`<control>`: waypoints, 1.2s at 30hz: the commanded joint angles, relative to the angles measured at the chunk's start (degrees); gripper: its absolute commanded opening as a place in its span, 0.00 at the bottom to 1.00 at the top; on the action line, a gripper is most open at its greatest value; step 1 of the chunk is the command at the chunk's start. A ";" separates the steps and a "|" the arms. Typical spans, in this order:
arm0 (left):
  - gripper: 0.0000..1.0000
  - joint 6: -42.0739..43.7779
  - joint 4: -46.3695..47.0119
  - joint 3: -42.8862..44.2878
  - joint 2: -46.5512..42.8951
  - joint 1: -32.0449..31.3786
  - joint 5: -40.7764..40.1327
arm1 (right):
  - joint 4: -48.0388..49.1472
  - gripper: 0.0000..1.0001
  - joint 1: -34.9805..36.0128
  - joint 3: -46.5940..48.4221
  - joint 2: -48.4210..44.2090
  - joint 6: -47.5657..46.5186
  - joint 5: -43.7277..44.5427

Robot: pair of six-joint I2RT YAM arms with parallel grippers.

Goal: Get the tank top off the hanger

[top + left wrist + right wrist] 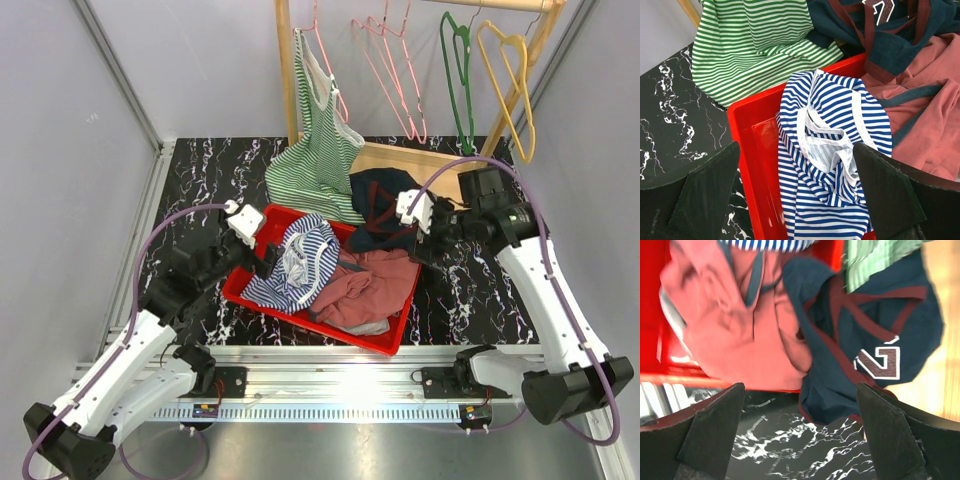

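Note:
My right gripper's open fingers have the navy top's maroon trim lying uncovered ahead of them, so I should go on moving toward the trim until the fingers close on it.
A green-and-white striped tank top hangs on a pink hanger at the left end of the wooden rack, its hem draped onto the table behind the red tray. In the left wrist view the green tank top lies beyond the tray wall. My left gripper is open over a blue-striped top in the tray, its jaws holding nothing. My right gripper is open and empty, high over the table beside a navy top.
The navy top with maroon trim lies half over the tray's far corner and the rack's wooden base. A pink garment fills the tray's right side. Empty pink, green and yellow hangers hang on the rail.

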 commanded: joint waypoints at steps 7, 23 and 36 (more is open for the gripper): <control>0.99 1.97 2.00 -0.61 -2.26 0.18 0.17 | 7.64 1.00 -1.05 -2.84 8.55 -16.78 3.64; 0.99 2.32 2.09 -1.13 -3.85 0.09 0.69 | 7.73 0.55 -0.97 2.43 25.08 -18.66 3.20; 0.99 2.41 2.36 -1.13 -4.20 0.18 0.87 | -0.26 0.00 -0.97 10.75 10.06 -9.09 -2.85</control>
